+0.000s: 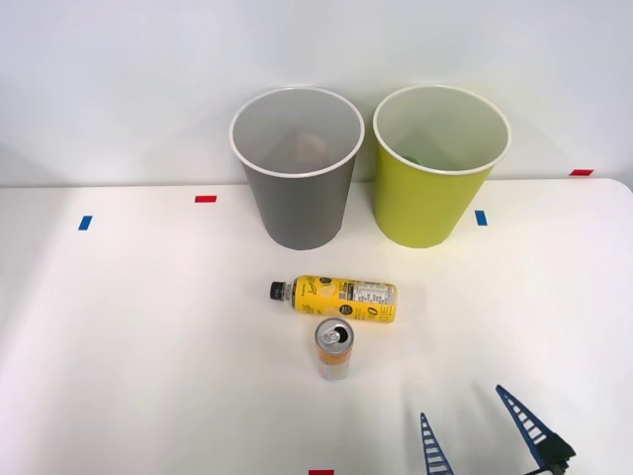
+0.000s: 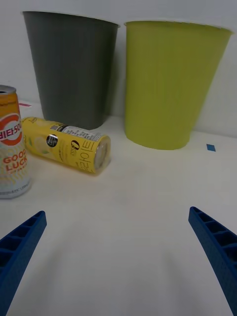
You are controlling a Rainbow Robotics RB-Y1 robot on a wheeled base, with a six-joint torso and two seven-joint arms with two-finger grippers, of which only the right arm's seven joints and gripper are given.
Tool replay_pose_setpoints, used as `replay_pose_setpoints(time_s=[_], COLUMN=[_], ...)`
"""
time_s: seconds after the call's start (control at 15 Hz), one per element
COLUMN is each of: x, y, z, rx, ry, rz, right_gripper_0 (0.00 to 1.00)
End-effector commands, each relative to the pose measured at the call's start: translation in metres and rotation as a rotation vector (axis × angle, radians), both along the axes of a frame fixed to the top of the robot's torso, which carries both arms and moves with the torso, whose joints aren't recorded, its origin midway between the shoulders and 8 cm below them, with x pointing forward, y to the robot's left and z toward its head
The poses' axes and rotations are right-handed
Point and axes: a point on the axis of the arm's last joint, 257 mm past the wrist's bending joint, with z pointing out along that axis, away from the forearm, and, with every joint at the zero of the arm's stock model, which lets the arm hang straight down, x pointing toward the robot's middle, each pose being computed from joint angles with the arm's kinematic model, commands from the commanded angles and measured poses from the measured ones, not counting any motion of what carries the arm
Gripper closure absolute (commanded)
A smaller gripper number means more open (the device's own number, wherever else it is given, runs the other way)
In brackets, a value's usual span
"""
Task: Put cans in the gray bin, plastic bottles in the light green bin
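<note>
The yellow plastic bottle (image 1: 345, 299) should stay where it lies when the robot lifts the can, because the orange can's base (image 1: 333, 373) is clear of the bottle.
An orange can (image 1: 334, 349) (image 2: 11, 143) stands upright on the white table, silver top up. Just behind it a yellow plastic bottle (image 1: 339, 297) (image 2: 66, 143) lies on its side, black cap pointing left in the front view. The gray bin (image 1: 297, 168) (image 2: 71, 66) and the light green bin (image 1: 437, 166) (image 2: 170, 81) stand side by side at the back, gray on the left. My right gripper (image 1: 473, 427) (image 2: 116, 259) is open near the table's front edge, to the right of the can, holding nothing. Both blue fingers (image 2: 19, 242) rest low over bare table.
Small tape marks lie on the table: blue (image 1: 85, 223), red (image 1: 206, 199), blue (image 1: 481, 218), red (image 1: 582, 172) and red (image 1: 321, 472) at the front edge. A pale wall rises right behind the bins.
</note>
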Motion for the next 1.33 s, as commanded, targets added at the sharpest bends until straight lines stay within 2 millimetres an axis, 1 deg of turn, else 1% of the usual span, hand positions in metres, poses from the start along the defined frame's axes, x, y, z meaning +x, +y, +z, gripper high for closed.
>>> replay_pose_setpoints(time_s=[0.07,0.27,0.33,0.53,0.8,0.93,1.07,1.33], x=[-0.007,-0.006,-0.004,0.004,0.017,0.026,0.033,0.054], y=[0.024,0.048,0.058,0.076,0.084,0.096,0.105,0.12], z=[0.005,0.012,0.016,0.024,0.02,0.027,0.027,0.022], rx=[0.059,0.126,0.125,0.113,0.109,0.103,0.1,0.086], ry=[0.003,0.002,-0.011,-0.049,-0.121,-0.15,-0.163,-0.177], rz=[0.104,0.184,0.217,0.289,0.326,0.354,0.376,0.395], right_gripper_0=[0.0,0.0,0.0,0.0,0.0,0.0,0.0,0.0])
